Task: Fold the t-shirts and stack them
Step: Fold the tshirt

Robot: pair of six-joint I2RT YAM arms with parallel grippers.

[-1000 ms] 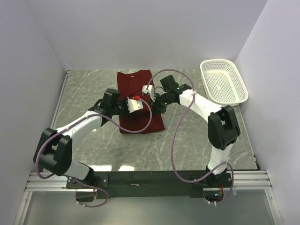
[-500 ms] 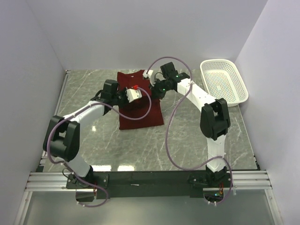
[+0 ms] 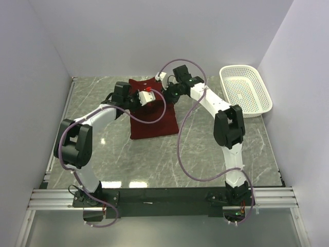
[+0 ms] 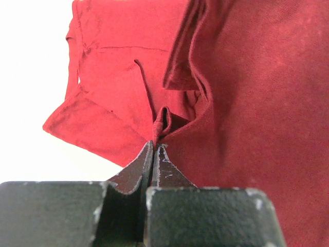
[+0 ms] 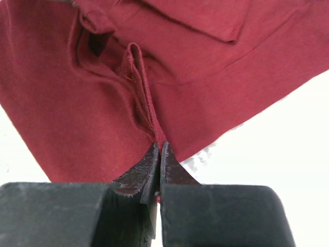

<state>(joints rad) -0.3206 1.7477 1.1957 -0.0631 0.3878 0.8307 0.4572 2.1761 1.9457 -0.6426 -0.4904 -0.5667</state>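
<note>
My right gripper should keep carrying the hemmed fold toward the t-shirt's far end [image 3: 152, 82] until it lies flat, as the fold lines up with the t-shirt's side edge [image 5: 221, 136].
The maroon t-shirt [image 3: 154, 122] lies at the back middle of the marble table, partly doubled over itself. Both grippers meet above its far half. My left gripper [image 3: 152, 99] is shut on a bunched edge of the t-shirt [image 4: 247, 92]; its jaws pinch a narrow ridge of fabric at their tips [image 4: 156, 147]. My right gripper [image 3: 166, 98] is likewise shut on a hemmed fold of the t-shirt [image 5: 61, 103], with the cloth rising from between its tips [image 5: 160, 148]. A sleeve [image 4: 87, 123] lies spread beyond the left jaws.
A white perforated basket [image 3: 245, 88] stands at the back right, against the wall. White walls close in the table on the left, back and right. The arms' cables loop over the cloth and the table's middle.
Both grippers have moved toward the back wall, carrying the gripped edge of the t-shirt over the rest of it. The visible cloth is shorter front to back.
</note>
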